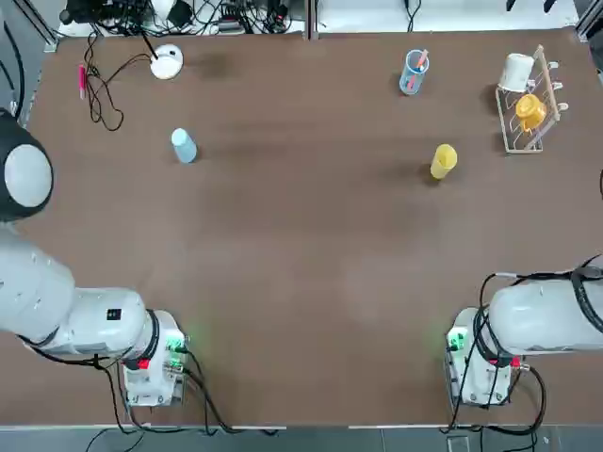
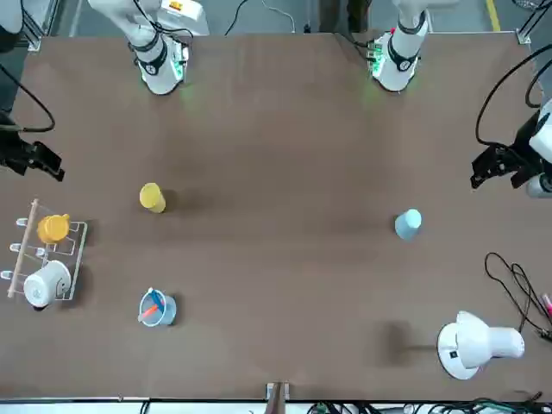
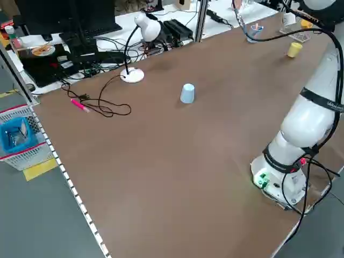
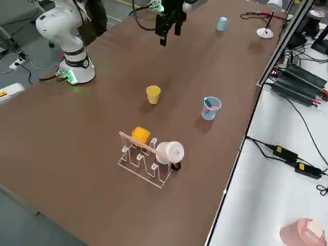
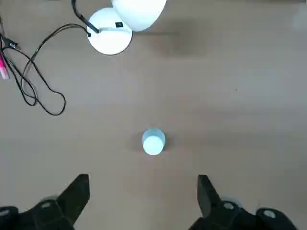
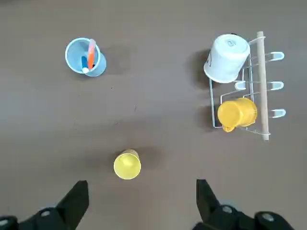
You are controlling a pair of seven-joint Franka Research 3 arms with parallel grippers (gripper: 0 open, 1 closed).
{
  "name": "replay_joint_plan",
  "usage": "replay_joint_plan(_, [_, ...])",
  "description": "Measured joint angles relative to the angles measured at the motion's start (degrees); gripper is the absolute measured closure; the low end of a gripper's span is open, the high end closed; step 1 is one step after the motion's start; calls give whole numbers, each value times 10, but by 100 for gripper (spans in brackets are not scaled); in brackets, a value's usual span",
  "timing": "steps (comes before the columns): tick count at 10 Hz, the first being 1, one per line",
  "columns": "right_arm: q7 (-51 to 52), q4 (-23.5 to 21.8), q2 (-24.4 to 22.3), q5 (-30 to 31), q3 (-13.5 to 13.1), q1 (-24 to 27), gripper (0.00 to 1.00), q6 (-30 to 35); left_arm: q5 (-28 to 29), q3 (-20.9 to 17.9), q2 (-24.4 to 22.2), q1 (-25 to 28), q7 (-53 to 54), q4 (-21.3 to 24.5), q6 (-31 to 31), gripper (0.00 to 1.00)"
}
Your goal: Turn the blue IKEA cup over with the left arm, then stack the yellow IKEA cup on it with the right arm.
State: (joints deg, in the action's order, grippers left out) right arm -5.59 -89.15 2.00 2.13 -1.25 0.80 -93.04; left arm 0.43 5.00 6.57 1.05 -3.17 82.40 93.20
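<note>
The blue IKEA cup (image 2: 407, 224) has its closed narrow end (image 2: 414, 218) facing up, so it will show an empty opening when I flip it over.
The blue IKEA cup (image 1: 184, 146) stands on the left half of the table, its narrow end up in the left side view (image 3: 187, 93). The yellow IKEA cup (image 1: 443, 160) stands on the right half, far from it. My left gripper (image 5: 143, 178) hangs open high over the table's left edge, with the blue cup (image 5: 153, 142) below and beyond its fingers. High at the right edge my right gripper (image 6: 141, 182) is also open, the yellow cup (image 6: 127, 165) below it. Both black grippers show in the front view, left (image 2: 493, 168) and right (image 2: 36, 160).
A white desk lamp (image 1: 166, 61), its black cable and a pink pen (image 1: 82, 80) lie at the back left. At the back right stand a clear blue tumbler with sticks (image 1: 413, 72) and a wire rack (image 1: 539, 89) holding a white mug and an orange-yellow mug.
</note>
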Motion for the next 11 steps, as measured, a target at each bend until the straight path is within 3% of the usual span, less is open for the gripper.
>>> replay_joint_plan(6, [0, 0, 0, -1, 1, 4, 1, 0, 0, -1, -2, 9, 27, 7, -1, 1])
replay_joint_plan(11, [0, -1, 4, -7, 26, 21, 1, -10, -23, -2, 15, 61, 279, 23, -1, 1])
